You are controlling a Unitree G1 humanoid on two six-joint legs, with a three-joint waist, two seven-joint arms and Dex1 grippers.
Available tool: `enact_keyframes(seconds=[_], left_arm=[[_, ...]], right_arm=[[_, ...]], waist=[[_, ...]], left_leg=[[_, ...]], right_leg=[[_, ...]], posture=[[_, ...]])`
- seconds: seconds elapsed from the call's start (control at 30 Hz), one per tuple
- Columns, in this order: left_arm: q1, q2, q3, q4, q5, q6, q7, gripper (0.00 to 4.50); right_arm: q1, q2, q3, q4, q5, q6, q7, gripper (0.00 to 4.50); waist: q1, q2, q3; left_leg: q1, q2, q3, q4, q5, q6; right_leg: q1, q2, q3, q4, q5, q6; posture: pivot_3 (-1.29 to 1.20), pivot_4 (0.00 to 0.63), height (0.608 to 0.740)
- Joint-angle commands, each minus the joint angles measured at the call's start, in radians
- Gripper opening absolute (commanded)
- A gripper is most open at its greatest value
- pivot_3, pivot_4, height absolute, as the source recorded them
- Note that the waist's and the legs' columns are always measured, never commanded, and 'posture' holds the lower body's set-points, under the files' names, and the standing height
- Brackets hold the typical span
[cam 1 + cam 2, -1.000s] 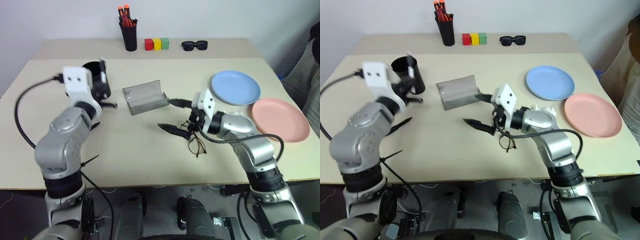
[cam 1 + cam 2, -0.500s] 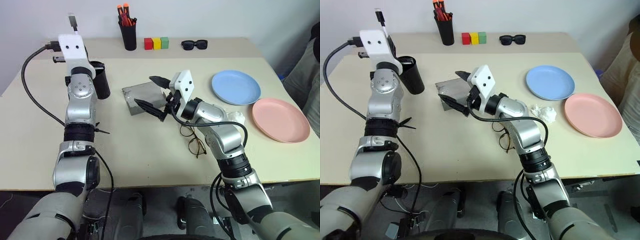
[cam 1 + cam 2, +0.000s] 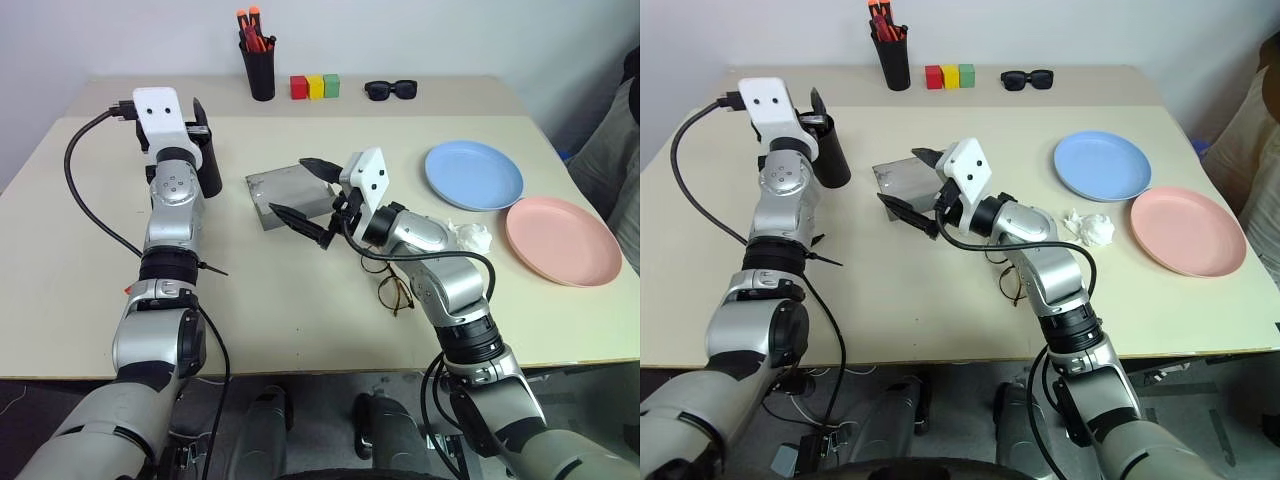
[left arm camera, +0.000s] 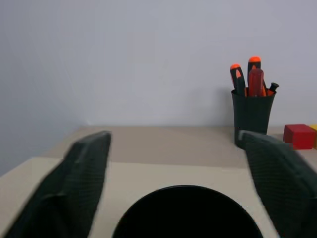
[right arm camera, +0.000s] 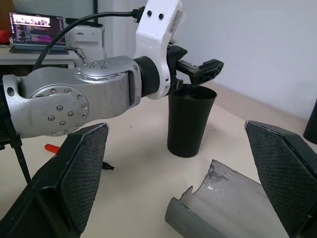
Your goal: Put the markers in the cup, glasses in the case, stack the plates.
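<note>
My open left gripper keeps going toward the marker's body point(image 5: 107, 165) and closes there, as the red-ended marker point(image 5: 51, 148) lies free of the black cup and grey case.
The black cup point(image 3: 207, 170) stands at the far left, and my left gripper point(image 3: 192, 122) hovers just above its rim point(image 4: 185, 196), open and empty. A small red marker end point(image 5: 52, 148) lies on the table beside my left forearm; its rest is hidden. The grey case point(image 3: 266, 192) lies open mid-table. My right gripper point(image 3: 290, 186) hangs over it, open and empty. The wire-frame glasses point(image 3: 393, 290) lie beside my right forearm, partly covered by it. The blue plate point(image 3: 473, 175) and the pink plate point(image 3: 560, 240) sit side by side at the right.
At the back stand a narrow black cup with orange-capped markers point(image 3: 260, 62), red, yellow and green blocks point(image 3: 314, 87) and black sunglasses point(image 3: 388, 90). A crumpled white tissue point(image 3: 470, 236) lies between my right arm and the plates.
Half a second ago my left gripper held a white marker upright above the cup; now its fingers are spread and the marker is gone from them. My right gripper swung from the glasses to above the case.
</note>
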State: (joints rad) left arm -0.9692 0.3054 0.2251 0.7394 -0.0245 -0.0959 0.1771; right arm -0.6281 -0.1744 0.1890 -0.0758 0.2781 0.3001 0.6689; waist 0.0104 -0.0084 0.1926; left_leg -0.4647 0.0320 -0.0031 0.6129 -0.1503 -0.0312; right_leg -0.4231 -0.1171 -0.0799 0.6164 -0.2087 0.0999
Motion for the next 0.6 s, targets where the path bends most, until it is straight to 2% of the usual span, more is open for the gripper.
enact_keyframes(seconds=[0.03,0.1,0.2,0.23,0.33,0.4,0.47,0.6], left_arm=[[-0.003,0.015,0.044,-0.118,-0.052,0.042,-0.005,4.09],[0.038,0.040,0.071,-0.229,-0.116,0.141,-0.066,4.09],[0.157,0.133,0.075,-0.484,-0.279,0.428,-0.285,4.09],[0.203,0.171,0.088,-0.566,-0.327,0.522,-0.324,4.30],[0.300,0.263,0.120,-0.725,-0.412,0.732,-0.378,4.30],[0.444,0.399,0.112,-0.854,-0.448,0.924,-0.463,4.30],[0.544,0.499,0.112,-0.936,-0.482,1.091,-0.506,4.30],[0.604,0.592,0.078,-0.956,-0.512,1.289,-0.551,4.30]], right_arm=[[-0.016,0.007,0.002,-0.039,0.010,-0.007,0.008,4.50],[-0.017,-0.002,0.002,-0.041,0.008,-0.007,0.017,4.50],[-0.009,-0.064,-0.001,-0.068,0.032,0.025,0.088,4.50],[0.000,-0.102,0.002,-0.083,0.040,0.034,0.131,4.50],[0.021,-0.186,0.007,-0.108,0.054,0.047,0.207,4.50],[0.044,-0.258,-0.001,-0.117,0.062,0.055,0.269,4.50],[0.055,-0.302,-0.007,-0.112,0.063,0.053,0.303,4.50],[0.057,-0.338,-0.010,-0.104,0.065,0.056,0.326,4.50]], waist=[[0.000,0.000,0.000],[-0.003,0.000,0.000],[-0.020,0.000,0.000],[-0.025,0.000,0.000],[-0.026,0.000,0.000],[-0.030,0.000,0.000],[-0.030,0.001,0.001],[-0.017,0.001,0.001]], left_leg=[[0.000,0.000,0.000,0.000,0.000,0.000],[0.000,0.000,0.000,0.000,0.000,0.000],[0.000,0.000,0.000,-0.001,0.000,0.000],[0.000,0.000,0.000,-0.001,0.000,0.000],[0.001,0.001,-0.001,-0.001,0.000,-0.001],[0.001,0.001,-0.001,-0.001,0.000,-0.001],[0.002,0.001,0.000,-0.002,0.000,-0.002],[0.002,0.002,-0.001,-0.003,-0.002,-0.004]], right_leg=[[0.000,0.000,0.000,0.000,0.000,0.000],[0.000,0.000,0.000,0.000,0.000,0.000],[0.000,0.000,0.000,0.000,0.000,0.000],[0.000,0.000,0.000,0.001,0.000,0.000],[0.000,0.000,0.000,0.001,0.000,0.000],[0.000,0.000,0.000,0.001,-0.001,-0.001],[0.000,0.000,0.001,0.001,-0.002,-0.004],[-0.004,0.000,-0.001,-0.001,-0.004,-0.004]], posture=[[0.00,0.150,0.740],[0.00,0.150,0.740],[0.00,0.150,0.740],[0.00,0.150,0.740],[0.00,0.150,0.740],[0.00,0.150,0.740],[0.00,0.150,0.740],[0.00,0.150,0.740]])
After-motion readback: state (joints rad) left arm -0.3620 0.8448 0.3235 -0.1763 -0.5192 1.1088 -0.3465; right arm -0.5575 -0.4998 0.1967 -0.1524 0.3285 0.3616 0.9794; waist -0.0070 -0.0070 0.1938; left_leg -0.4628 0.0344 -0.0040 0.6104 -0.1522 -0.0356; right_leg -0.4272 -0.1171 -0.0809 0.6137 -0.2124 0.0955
